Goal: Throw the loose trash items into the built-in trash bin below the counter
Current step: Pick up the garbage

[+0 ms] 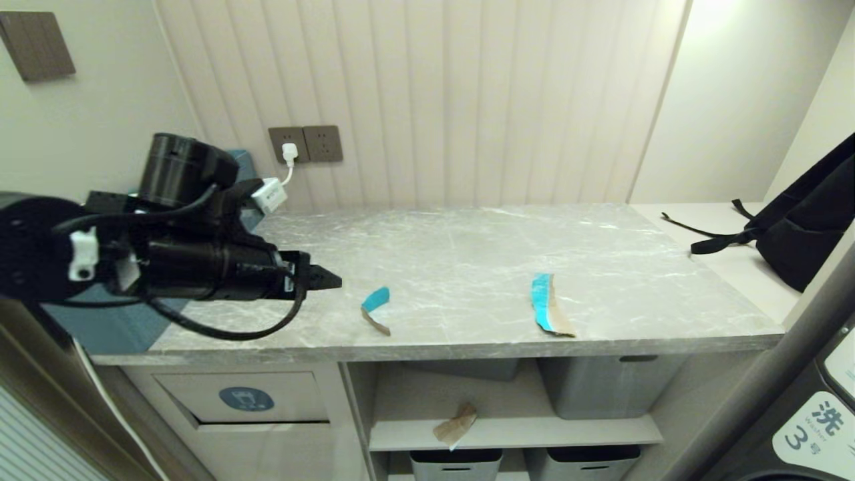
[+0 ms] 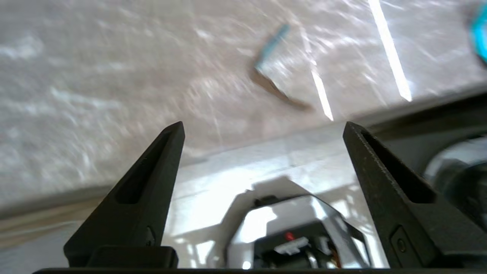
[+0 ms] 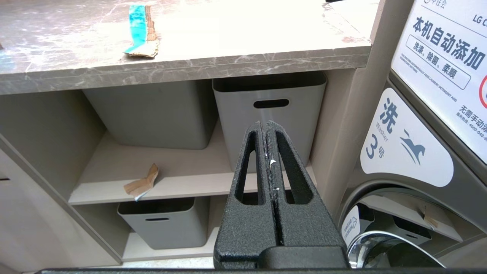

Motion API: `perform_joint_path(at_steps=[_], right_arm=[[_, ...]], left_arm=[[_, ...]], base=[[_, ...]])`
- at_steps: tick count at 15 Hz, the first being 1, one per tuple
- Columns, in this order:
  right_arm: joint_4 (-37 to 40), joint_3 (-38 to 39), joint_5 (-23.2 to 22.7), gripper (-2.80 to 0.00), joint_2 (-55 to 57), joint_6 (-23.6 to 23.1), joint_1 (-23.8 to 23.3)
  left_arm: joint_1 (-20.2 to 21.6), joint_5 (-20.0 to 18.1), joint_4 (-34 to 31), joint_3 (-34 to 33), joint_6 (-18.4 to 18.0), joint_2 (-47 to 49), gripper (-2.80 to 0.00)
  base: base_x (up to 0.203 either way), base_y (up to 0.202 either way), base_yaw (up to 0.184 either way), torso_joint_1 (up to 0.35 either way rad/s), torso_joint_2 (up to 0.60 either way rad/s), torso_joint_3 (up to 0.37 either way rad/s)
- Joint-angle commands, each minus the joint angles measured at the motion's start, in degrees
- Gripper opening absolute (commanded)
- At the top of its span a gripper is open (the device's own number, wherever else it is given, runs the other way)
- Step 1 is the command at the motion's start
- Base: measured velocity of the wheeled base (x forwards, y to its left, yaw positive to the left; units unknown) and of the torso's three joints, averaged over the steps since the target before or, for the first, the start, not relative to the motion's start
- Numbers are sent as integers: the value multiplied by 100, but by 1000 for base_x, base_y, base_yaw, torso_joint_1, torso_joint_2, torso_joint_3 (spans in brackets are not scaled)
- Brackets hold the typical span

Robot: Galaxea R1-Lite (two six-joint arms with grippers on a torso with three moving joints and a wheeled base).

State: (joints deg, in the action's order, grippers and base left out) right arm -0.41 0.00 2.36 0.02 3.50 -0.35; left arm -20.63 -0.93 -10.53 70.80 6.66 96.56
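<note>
The small scrap stands on its thin edge [image 1: 376,323] in front of the left gripper's open fingers, so the robot should go on moving down until they are on both sides of the bend [image 1: 365,310] before it closes them.
Two torn scraps, cyan on one side and brown on the other, lie on the grey marble counter [image 1: 467,254]: a small one [image 1: 375,309] near the front edge and a longer one [image 1: 549,314] to its right. A third brown scrap [image 1: 455,423] rests on the shelf below. The built-in trash bin [image 1: 246,399] is the beige flap with a blue badge under the counter's left end. My left gripper [image 1: 330,279] hovers over the counter just left of the small scrap [image 2: 272,72], open and empty [image 2: 264,127]. My right gripper [image 3: 266,125] is shut on nothing, low before the shelves.
Grey tubs [image 1: 608,384] fill the shelves under the counter. A teal box [image 1: 113,321] stands behind my left arm. A black backpack [image 1: 811,227] lies at the far right, and a washing machine [image 3: 411,152] stands to the right. A white plug [image 1: 289,152] sits in the wall socket.
</note>
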Motion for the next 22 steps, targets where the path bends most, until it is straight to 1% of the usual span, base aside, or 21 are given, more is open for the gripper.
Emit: perform_joint_path(at_steps=[1,3,4,6,7,11,13,19,20,22], right_arm=[[-2,9,1,-280,6,2,0],[-2,9,1,-280,6,2,0],[-2,9,1,-280,6,2,0],[-2,9,1,-280,6,2,0],[-2,9,1,-280,6,2,0],[-2,9,1,-280,6,2,0],[-2,9,1,-280,6,2,0],[-2,9,1,-280,6,2,0],[-2,9,1,-280,6,2,0],[-2,9,1,-280,6,2,0]], left_arm=[[-44,177,-4,594,-40,851,0],[-255,470,-69,1296,-79,1422,0],[-402,651,-92,1522,-83,1667,0],[-563,949,-79,1784,-69,2021,0],[-588,988,-103,1887,-62,2155,0],[-591,1052,-134,1946,7,2439,0],[-586,1191,-137,1955,-5,2573,0],[-591,1201,-142,1849,4,2586,0],[-591,1188,-146,1829,14,2578,-280],[-591,1175,-142,1712,28,2570,-280]], base=[[0,0,0,0,0,0],[0,0,0,0,0,0],[0,0,0,0,0,0],[0,0,0,0,0,0],[0,0,0,0,0,0],[0,0,0,0,0,0],[0,0,0,0,0,0],[0,0,0,0,0,0],[0,0,0,0,0,0],[0,0,0,0,0,0]])
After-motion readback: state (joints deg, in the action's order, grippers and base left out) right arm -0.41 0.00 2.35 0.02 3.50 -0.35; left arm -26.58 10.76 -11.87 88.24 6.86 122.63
